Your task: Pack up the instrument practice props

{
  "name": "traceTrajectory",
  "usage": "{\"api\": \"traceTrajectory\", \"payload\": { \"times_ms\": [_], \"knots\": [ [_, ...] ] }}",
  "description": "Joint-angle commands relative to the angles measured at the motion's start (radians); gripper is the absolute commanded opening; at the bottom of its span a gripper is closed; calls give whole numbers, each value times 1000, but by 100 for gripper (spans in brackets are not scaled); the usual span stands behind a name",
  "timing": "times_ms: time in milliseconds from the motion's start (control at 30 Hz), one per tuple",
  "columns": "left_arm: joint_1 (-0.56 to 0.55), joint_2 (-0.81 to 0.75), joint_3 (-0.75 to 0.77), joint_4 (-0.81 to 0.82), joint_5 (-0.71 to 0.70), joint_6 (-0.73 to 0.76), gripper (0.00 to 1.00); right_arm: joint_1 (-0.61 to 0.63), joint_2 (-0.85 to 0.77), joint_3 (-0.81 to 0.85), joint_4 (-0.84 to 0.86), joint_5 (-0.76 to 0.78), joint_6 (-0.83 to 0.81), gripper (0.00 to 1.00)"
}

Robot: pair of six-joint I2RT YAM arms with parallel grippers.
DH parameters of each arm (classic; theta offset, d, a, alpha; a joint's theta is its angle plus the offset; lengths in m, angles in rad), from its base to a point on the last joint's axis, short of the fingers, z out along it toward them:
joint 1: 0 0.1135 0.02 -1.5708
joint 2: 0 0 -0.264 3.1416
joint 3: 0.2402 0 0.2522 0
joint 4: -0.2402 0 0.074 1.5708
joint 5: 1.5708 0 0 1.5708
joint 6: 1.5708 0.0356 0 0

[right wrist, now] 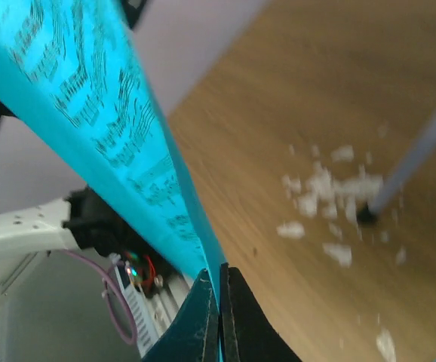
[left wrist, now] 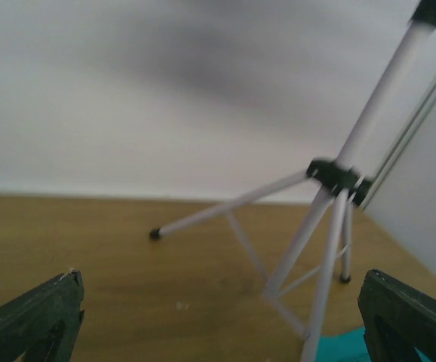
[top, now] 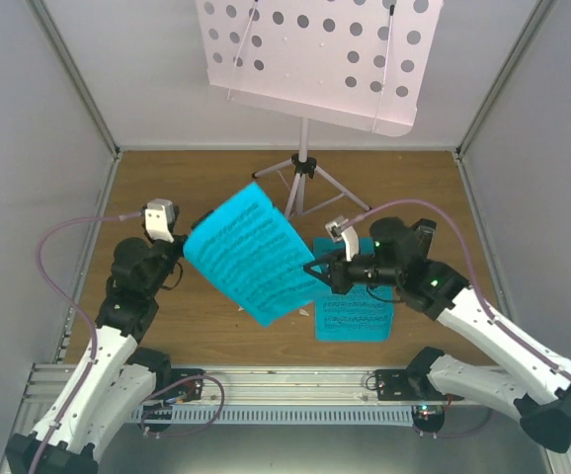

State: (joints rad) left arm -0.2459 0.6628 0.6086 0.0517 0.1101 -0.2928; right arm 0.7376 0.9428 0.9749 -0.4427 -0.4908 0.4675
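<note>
The raised sheet (top: 251, 255) is hanging clear of my open left gripper, so my right gripper goes on moving it toward the flat sheet (top: 353, 318) until it is on top.
One bright blue sheet of music (top: 251, 252) hangs tilted in the air over the table's middle. My right gripper (top: 317, 269) is shut on its right edge, and the right wrist view shows the jaws (right wrist: 219, 286) pinched on the blue paper (right wrist: 90, 113). My left gripper (top: 185, 240) sits at the sheet's left edge, open, with nothing between its fingers (left wrist: 219, 294). A second blue sheet (top: 355, 311) lies flat on the wood under the right arm. The pale pink perforated music stand (top: 315, 59) rises at the back on its thin tripod (top: 303, 178), which is also in the left wrist view (left wrist: 331, 177).
White walls close in the left, back and right sides. A metal rail (top: 285, 380) runs along the near edge by the arm bases. Small white scraps (right wrist: 323, 185) lie on the wood around a tripod foot (right wrist: 367, 215).
</note>
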Motion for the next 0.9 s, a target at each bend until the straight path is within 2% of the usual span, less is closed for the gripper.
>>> {"api": "traceTrajectory", "payload": {
  "times_ms": [0, 233, 467, 700, 867],
  "knots": [
    [3, -26, -81, 79, -49, 2, 99, -6, -37, -126, 4, 42, 174, 1],
    [3, 26, -194, 193, -96, -33, 99, -89, -45, -289, -145, 189, 349, 0],
    [2, 143, -243, 312, -97, -50, 97, -127, -96, -388, -143, 274, 472, 0],
    [0, 195, -241, 353, -115, -14, 97, -144, -49, -323, -279, 387, 495, 1],
    [-1, 201, -260, 363, -152, -9, 97, -145, -31, -292, -313, 407, 542, 1]
  ]
}}
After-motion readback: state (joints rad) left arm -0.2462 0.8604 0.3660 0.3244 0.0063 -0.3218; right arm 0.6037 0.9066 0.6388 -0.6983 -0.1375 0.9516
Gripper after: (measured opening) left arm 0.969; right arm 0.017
